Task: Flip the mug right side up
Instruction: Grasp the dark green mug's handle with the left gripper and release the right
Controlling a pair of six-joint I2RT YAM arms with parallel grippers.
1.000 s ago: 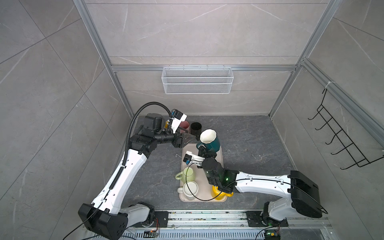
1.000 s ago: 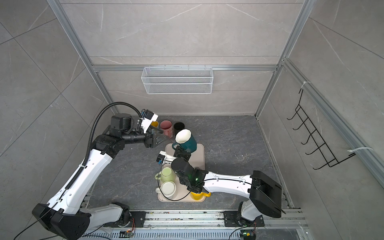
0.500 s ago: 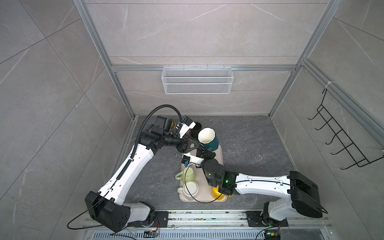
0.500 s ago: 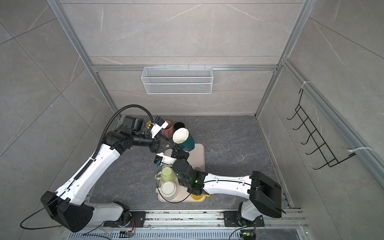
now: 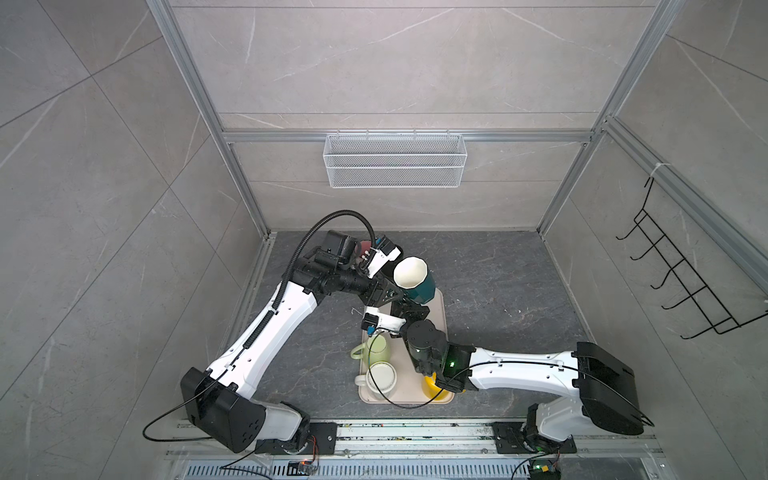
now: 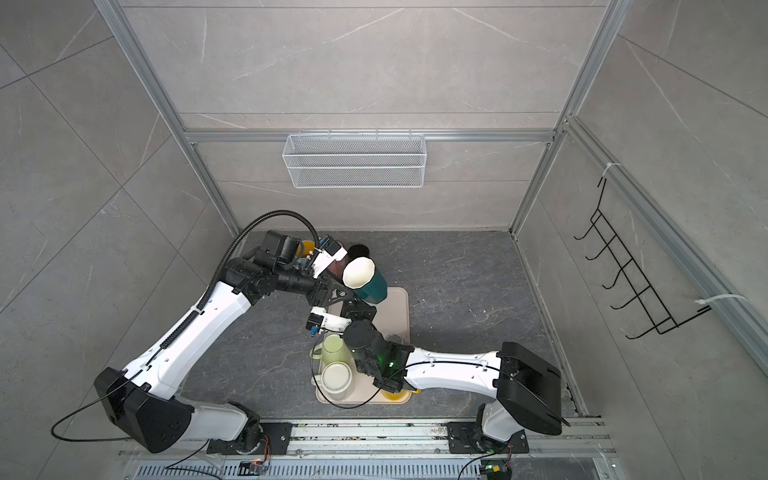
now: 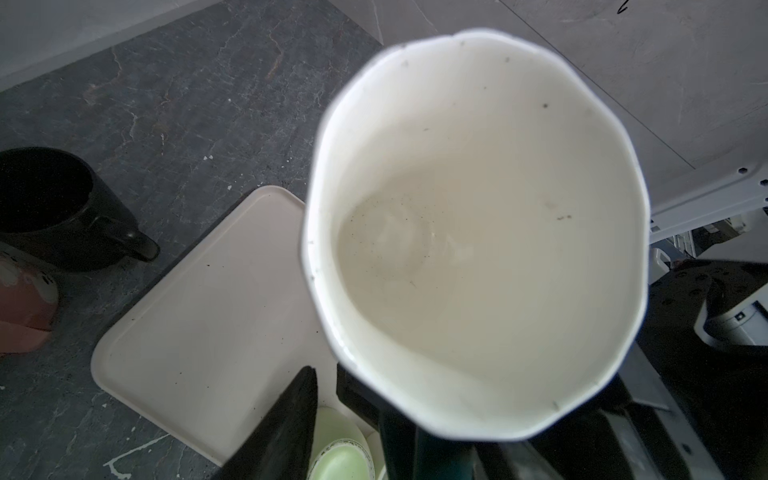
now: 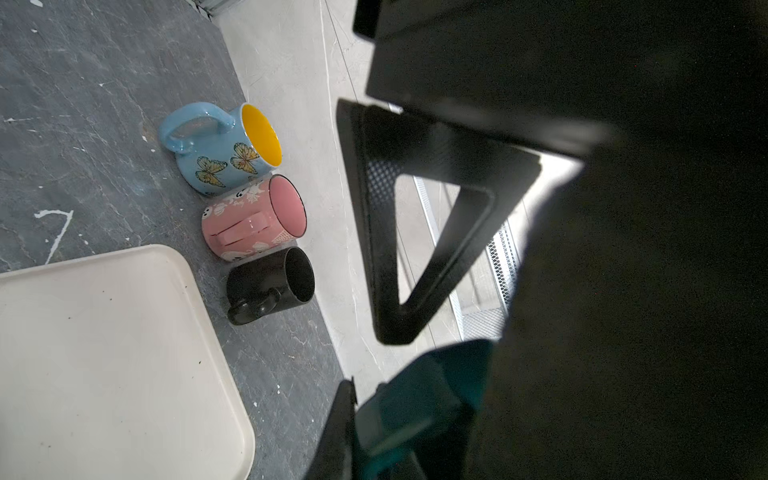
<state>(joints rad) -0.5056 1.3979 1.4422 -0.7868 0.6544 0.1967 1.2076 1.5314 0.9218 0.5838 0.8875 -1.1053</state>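
The teal mug's handle (image 7: 444, 459) has both grippers meeting at it, so my right gripper should open and move back out of the way before my left gripper stands the mug next to the black mug.
A teal mug (image 5: 415, 278) with a white inside hangs above the far end of the beige tray (image 5: 438, 318), mouth tilted up toward the camera in both top views (image 6: 365, 278). My right gripper (image 5: 409, 308) is shut on its handle from below; teal (image 8: 419, 399) shows between its fingers in the right wrist view. My left gripper (image 5: 388, 293) reaches in from the left at the mug's handle. In the left wrist view the mug's mouth (image 7: 478, 232) fills the frame. One left finger (image 7: 291, 419) stands apart from the mug; the other is hidden behind it.
A light green mug (image 5: 376, 349), a white mug (image 5: 382, 376) and a yellow one (image 5: 432, 386) stand on the tray's near end. Black (image 8: 270, 286), pink (image 8: 249, 220) and blue butterfly (image 8: 216, 149) mugs stand by the back wall. A wire basket (image 5: 395, 160) and hook rack (image 5: 681, 282) hang on the walls.
My left arm has swung right, from beside the back mugs up to the teal mug, and its jaws have narrowed. The right gripper still holds the mug in about the same place.
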